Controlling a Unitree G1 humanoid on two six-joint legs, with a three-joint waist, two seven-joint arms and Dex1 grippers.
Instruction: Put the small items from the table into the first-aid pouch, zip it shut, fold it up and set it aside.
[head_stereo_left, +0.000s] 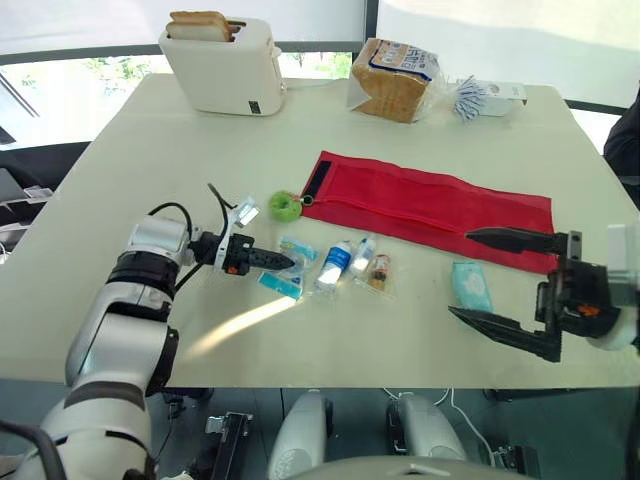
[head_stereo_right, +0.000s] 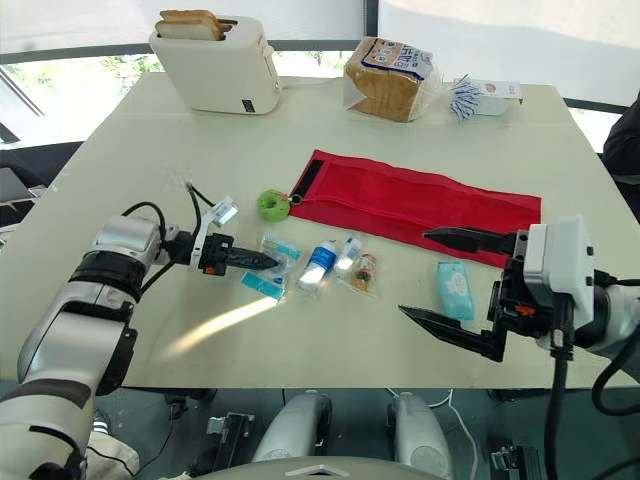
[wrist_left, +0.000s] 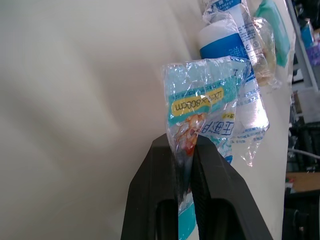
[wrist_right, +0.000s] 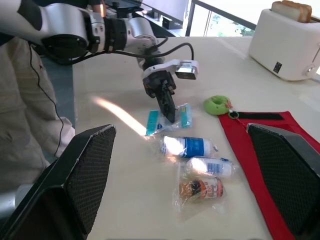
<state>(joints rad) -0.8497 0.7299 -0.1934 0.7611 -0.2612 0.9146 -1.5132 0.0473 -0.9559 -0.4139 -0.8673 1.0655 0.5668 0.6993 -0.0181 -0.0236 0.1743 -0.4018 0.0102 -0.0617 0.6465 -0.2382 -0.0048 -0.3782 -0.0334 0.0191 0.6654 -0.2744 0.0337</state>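
The clear packet (head_stereo_left: 288, 272) will crumple and bend when the robot pushes it into the red pouch, because thin, crinkled film (head_stereo_left: 298, 264) shows between the packet's teal ends.
The red first-aid pouch (head_stereo_left: 430, 205) lies flat and unfolded across the middle of the table, with a green ring (head_stereo_left: 285, 206) at its left end. My left gripper (head_stereo_left: 285, 262) is shut on a clear packet with teal print (wrist_left: 200, 110), low over the table in front of the ring. To its right lie a blue-labelled bottle (head_stereo_left: 333, 265), a smaller bottle (head_stereo_left: 362, 253) and a brown vial (head_stereo_left: 379, 272), each in a clear wrap. My right gripper (head_stereo_left: 458, 272) stands wide open near the front right, high above the table and a teal tissue pack (head_stereo_left: 470, 285).
A white toaster (head_stereo_left: 225, 65) with bread in its slots stands at the back left. A bagged loaf (head_stereo_left: 395, 80) and a white packet (head_stereo_left: 490, 97) sit at the back right. Bare tabletop lies left of the pouch.
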